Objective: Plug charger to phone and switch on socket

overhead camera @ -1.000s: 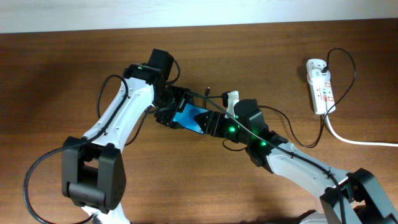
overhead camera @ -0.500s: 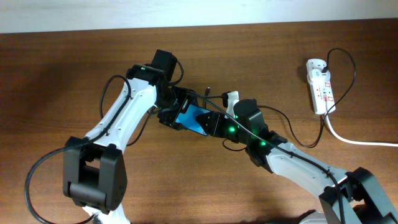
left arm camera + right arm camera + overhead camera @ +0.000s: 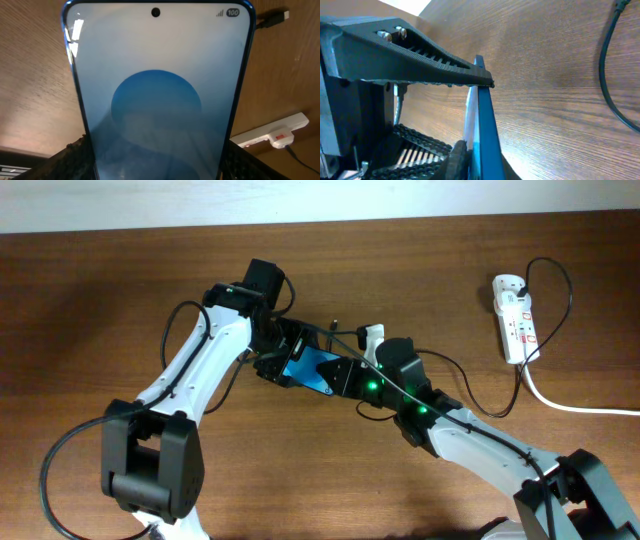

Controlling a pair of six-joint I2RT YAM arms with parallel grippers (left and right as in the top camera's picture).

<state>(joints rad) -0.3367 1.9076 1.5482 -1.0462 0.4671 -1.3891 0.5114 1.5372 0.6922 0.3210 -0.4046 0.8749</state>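
Both grippers crowd the phone's lower end [image 3: 157, 169], so my left gripper should open and take the phone by its camera end [image 3: 156, 27] before the charger goes in.
The phone [image 3: 312, 368], with its blue screen up, is held between both grippers above the table's middle. My left gripper [image 3: 278, 358] is shut on its long sides, toward its lower end; in the left wrist view the phone [image 3: 157, 90] fills the frame between the jaws [image 3: 155, 162]. My right gripper [image 3: 342, 378] is shut on its right end; the right wrist view shows the phone [image 3: 484, 115] edge-on. The charger cable [image 3: 480, 408] runs loose from the socket [image 3: 515, 318], and its plug tip [image 3: 335, 328] lies just behind the phone, also seen in the left wrist view [image 3: 272, 19].
The white power strip lies at the far right, and its thick white cord [image 3: 570, 405] leaves to the right edge. It also shows in the left wrist view [image 3: 272, 136]. A pale wall edge runs along the table's back.
The left arm and the phone have shifted very slightly to the right. My left gripper keeps its hold on the phone, and my right gripper has just closed on it.
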